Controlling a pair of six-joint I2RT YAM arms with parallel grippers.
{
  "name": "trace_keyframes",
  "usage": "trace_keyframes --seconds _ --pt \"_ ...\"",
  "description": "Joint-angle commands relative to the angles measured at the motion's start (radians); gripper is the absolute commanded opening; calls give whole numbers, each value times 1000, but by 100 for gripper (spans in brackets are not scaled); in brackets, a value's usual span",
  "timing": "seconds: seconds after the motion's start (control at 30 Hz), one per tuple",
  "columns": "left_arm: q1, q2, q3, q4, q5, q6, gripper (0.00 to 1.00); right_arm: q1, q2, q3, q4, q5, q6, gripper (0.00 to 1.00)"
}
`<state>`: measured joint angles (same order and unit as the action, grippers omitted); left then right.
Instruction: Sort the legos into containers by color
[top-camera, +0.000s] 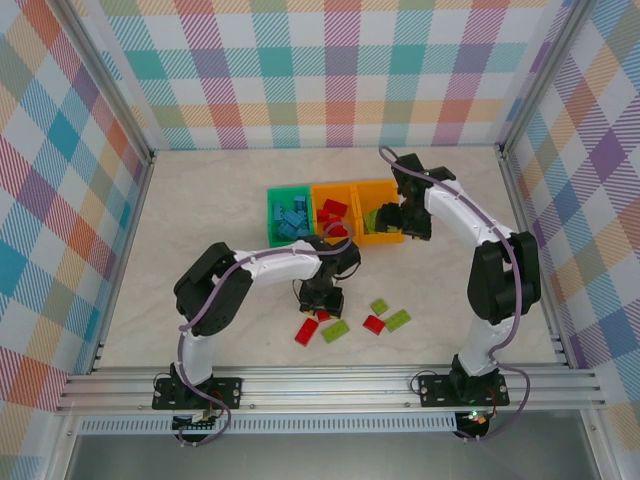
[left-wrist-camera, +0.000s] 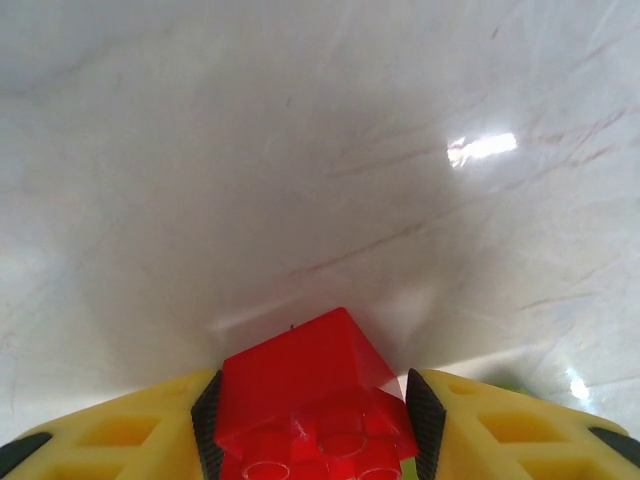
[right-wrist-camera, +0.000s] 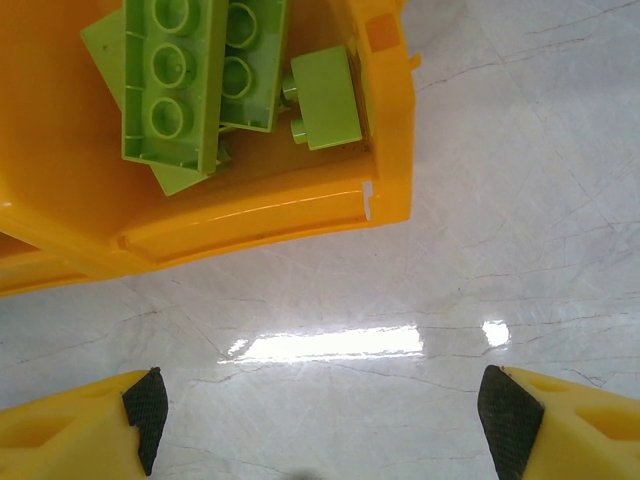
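My left gripper should open, line up with the lego's flat sides (left-wrist-camera: 366, 352) and grip the lego squarely before lifting, because the red lego (left-wrist-camera: 308, 390) sits crooked between its fingers.
Three bins stand in a row at mid-table: a green bin (top-camera: 272, 212) with blue legos (top-camera: 292, 220), a middle orange bin (top-camera: 316, 200) with red legos (top-camera: 334, 210), and a right orange bin (top-camera: 385, 188) with lime green legos (top-camera: 378, 220). My left gripper (top-camera: 322, 300) is low over the table, just in front of the bins. It is shut on a red lego (left-wrist-camera: 315, 395), which sits between the black pads (left-wrist-camera: 207, 415). My right gripper (top-camera: 408, 222) hangs open beside the right orange bin (right-wrist-camera: 390, 150), whose green legos (right-wrist-camera: 175, 85) show in the right wrist view.
Loose legos lie in front of the left gripper: red ones (top-camera: 306, 332) (top-camera: 374, 324) and green ones (top-camera: 335, 329) (top-camera: 398, 320) (top-camera: 379, 306). Plaid walls close off the table at the back and sides. Bare table (top-camera: 200, 200) stretches left of the bins.
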<state>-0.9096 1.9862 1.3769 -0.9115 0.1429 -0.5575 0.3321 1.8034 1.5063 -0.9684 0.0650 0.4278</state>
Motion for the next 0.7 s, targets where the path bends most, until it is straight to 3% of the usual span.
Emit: trace_keyframes --seconds 0.0,0.5,0.67 --pt "-9 36 62 -53 -48 23 51 -8 -40 -16 -6 6 -13 83" --pt "57 138 249 -92 -133 127 38 -14 -79 -44 -1 12 -15 83" --pt "60 154 276 -109 -121 128 40 -16 -85 -49 -4 13 -19 83"
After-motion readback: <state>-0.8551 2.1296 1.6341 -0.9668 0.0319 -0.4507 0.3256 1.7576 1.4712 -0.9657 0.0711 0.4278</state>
